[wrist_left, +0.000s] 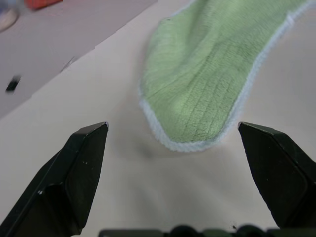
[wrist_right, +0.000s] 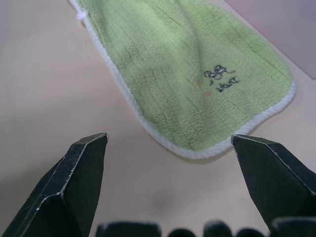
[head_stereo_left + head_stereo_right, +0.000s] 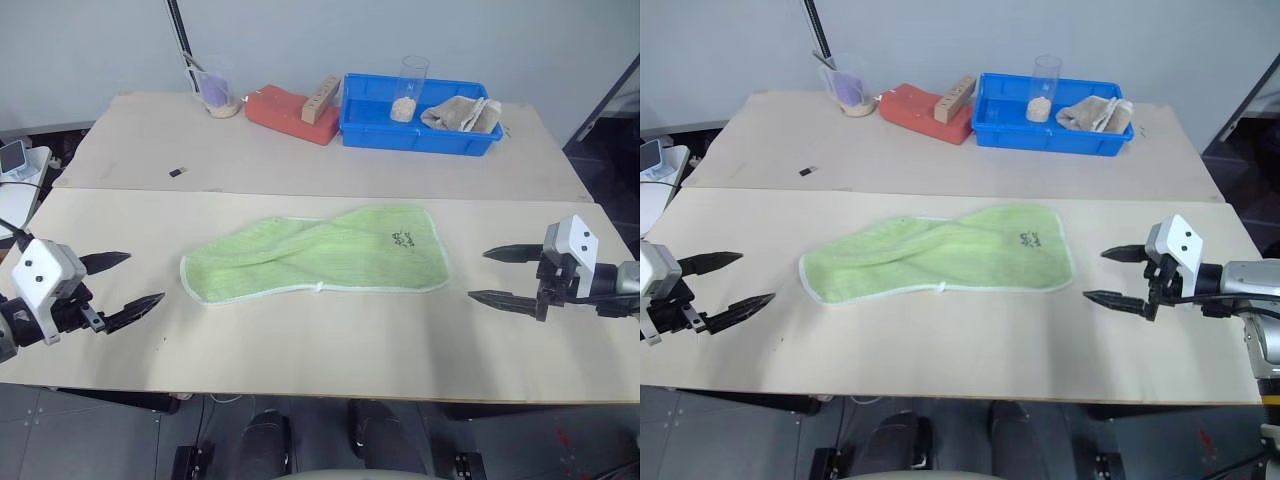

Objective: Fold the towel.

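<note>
I can see soft wrinkles (image 3: pixel 265 250) across the light green towel, so its near edge (image 3: pixel 370 290) will pull straight and fold over flat when I lift it across.
The light green towel (image 3: pixel 318 252) with white edging lies flat on the near table, slightly rumpled, its dark printed mark (image 3: pixel 403 238) toward the right end and a small white loop (image 3: pixel 318 288) on its near edge. My left gripper (image 3: pixel 128 285) hovers open off the towel's left end, a short gap away, nothing between its fingers. Off the towel's right end my right gripper (image 3: pixel 492 274) is likewise open and holds nothing. The left wrist view looks at the towel's rounded end (image 1: pixel 197 89); in the right wrist view the towel's printed corner (image 2: pixel 222 79) lies ahead of the fingers.
On the far table stand a blue bin (image 3: pixel 372 131) holding a clear cup (image 3: pixel 408 90) and a beige cloth (image 3: pixel 462 113), a red block (image 3: pixel 285 112) with a wooden piece, and a clear container (image 3: pixel 217 92). A small dark item (image 3: pixel 176 172) lies there too.
</note>
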Motion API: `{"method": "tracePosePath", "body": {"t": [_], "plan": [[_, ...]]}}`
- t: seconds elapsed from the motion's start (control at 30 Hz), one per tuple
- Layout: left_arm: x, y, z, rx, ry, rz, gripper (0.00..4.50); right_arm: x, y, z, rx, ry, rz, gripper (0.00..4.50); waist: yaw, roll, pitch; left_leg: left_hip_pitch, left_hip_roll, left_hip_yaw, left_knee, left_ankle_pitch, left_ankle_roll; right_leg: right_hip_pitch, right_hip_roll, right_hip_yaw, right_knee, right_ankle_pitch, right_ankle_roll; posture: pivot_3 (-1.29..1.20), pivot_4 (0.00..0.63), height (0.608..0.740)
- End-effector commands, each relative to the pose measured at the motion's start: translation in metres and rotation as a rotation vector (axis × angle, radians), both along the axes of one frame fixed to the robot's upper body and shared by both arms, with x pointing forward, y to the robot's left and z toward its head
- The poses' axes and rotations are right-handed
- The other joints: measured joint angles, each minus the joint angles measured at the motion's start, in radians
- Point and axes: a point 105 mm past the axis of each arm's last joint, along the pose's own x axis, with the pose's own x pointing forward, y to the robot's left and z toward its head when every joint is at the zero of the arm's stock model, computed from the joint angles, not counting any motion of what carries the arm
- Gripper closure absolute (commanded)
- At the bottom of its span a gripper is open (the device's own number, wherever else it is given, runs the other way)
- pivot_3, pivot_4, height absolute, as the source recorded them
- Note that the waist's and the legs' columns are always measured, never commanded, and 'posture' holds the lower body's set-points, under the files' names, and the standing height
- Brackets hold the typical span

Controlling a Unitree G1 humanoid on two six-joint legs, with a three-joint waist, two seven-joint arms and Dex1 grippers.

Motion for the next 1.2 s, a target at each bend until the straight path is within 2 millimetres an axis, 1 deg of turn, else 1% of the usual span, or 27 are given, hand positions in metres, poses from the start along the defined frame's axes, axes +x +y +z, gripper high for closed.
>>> {"method": "tracePosePath", "body": {"t": [0.03,0.13,0.23,0.3,0.4,0.57,0.63,0.77,0.9,0.97,1.0,1.03,1.07,1.2], "plan": [[0.003,-0.01,0.005,0.061,-0.025,-0.07,0.0,0.001,0.003,0.021,0.009,-0.072,0.008,0.06,-0.001,0.0,0.0,0.0,0.0,0.0,0.0,0.0,0.0,0.0,0.0,0.0,0.0,0.0,0.0,0.0,0.15,0.714],[0.003,-0.011,-0.002,0.095,0.002,-0.1,0.0,-0.004,0.01,0.023,0.0,-0.075,0.043,0.06,-0.002,0.0,0.0,0.0,0.0,0.0,0.0,0.0,0.0,0.0,0.0,0.0,0.0,0.0,0.0,0.0,0.15,0.714],[0.003,-0.015,-0.018,0.156,0.044,-0.164,0.0,-0.015,0.028,0.022,-0.033,-0.025,0.096,0.06,-0.001,0.0,0.0,0.0,0.0,0.0,0.0,0.0,0.0,0.0,0.0,0.0,0.0,0.0,0.0,0.0,0.15,0.714],[0.011,-0.016,-0.027,0.23,0.027,-0.183,0.0,-0.024,0.043,0.024,-0.035,0.018,0.149,0.06,0.001,0.001,0.0,0.0,0.0,0.0,0.0,0.0,0.0,0.0,0.0,0.0,0.0,0.0,0.0,0.0,0.15,0.714],[0.024,-0.021,-0.035,0.261,-0.008,-0.216,0.0,-0.039,0.063,0.028,-0.028,0.074,0.222,0.06,0.003,0.001,0.0,0.0,0.0,0.0,0.0,0.0,0.0,0.0,0.0,0.0,0.001,0.0,0.0,0.0,0.15,0.714],[0.038,-0.026,-0.055,0.306,0.001,-0.27,0.0,-0.048,0.085,0.042,0.004,0.07,0.291,0.06,0.003,0.001,0.0,-0.001,0.0,0.0,0.0,0.0,0.0,0.0,0.0,0.0,-0.001,0.001,0.001,0.0,0.15,0.714],[0.043,-0.025,-0.064,0.333,0.014,-0.287,0.0,-0.048,0.091,0.047,0.015,0.067,0.312,0.06,0.001,0.0,0.0,-0.001,0.0,0.0,0.001,0.0,0.0,0.0,-0.001,0.0,-0.001,0.002,0.003,0.0,0.15,0.714],[0.051,-0.024,-0.073,0.368,0.006,-0.297,0.0,-0.048,0.096,0.052,0.014,0.064,0.331,0.06,0.002,0.0,0.0,-0.001,0.0,-0.001,0.0,0.0,0.0,0.0,0.0,0.0,0.0,0.003,0.004,0.0,0.15,0.714],[0.056,-0.031,-0.085,0.374,0.014,-0.321,0.0,-0.047,0.102,0.055,0.03,0.054,0.346,0.06,0.005,0.002,-0.001,-0.001,0.0,-0.001,0.001,0.0,0.0,0.0,-0.001,0.0,0.0,0.003,0.005,0.0,0.15,0.714],[0.061,-0.033,-0.088,0.374,0.007,-0.317,0.0,-0.047,0.104,0.056,0.032,0.056,0.352,0.06,0.009,0.004,-0.002,0.0,0.0,-0.001,0.001,0.0,0.0,0.002,-0.002,0.0,0.0,0.003,0.004,0.0,0.15,0.714],[0.062,-0.034,-0.089,0.377,0.01,-0.321,0.53,-0.047,0.104,0.056,0.032,0.057,0.354,0.0,0.009,0.005,-0.002,0.0,0.0,-0.001,0.002,0.0,0.0,0.002,-0.002,0.0,0.0,0.003,0.004,0.0,0.15,0.714],[0.062,-0.034,-0.089,0.375,0.012,-0.319,0.8,-0.047,0.104,0.056,0.032,0.058,0.355,0.0,0.01,0.005,-0.002,0.0,0.0,-0.001,0.002,0.0,0.0,0.002,-0.002,0.0,0.0,0.003,0.004,0.0,0.15,0.714],[0.062,-0.034,-0.089,0.376,0.015,-0.322,1.22,-0.047,0.104,0.056,0.031,0.059,0.356,0.0,0.01,0.005,-0.002,0.0,0.0,0.0,0.002,0.0,0.0,0.002,-0.001,0.0,0.0,0.003,0.004,0.0,0.15,0.714],[0.062,-0.034,-0.09,0.383,0.02,-0.33,3.14,-0.046,0.102,0.056,0.023,0.061,0.355,0.0,0.008,0.005,-0.002,0.0,0.0,0.0,0.002,0.0,0.0,0.002,-0.001,0.0,0.002,0.003,0.004,0.0,0.15,0.714]]}}
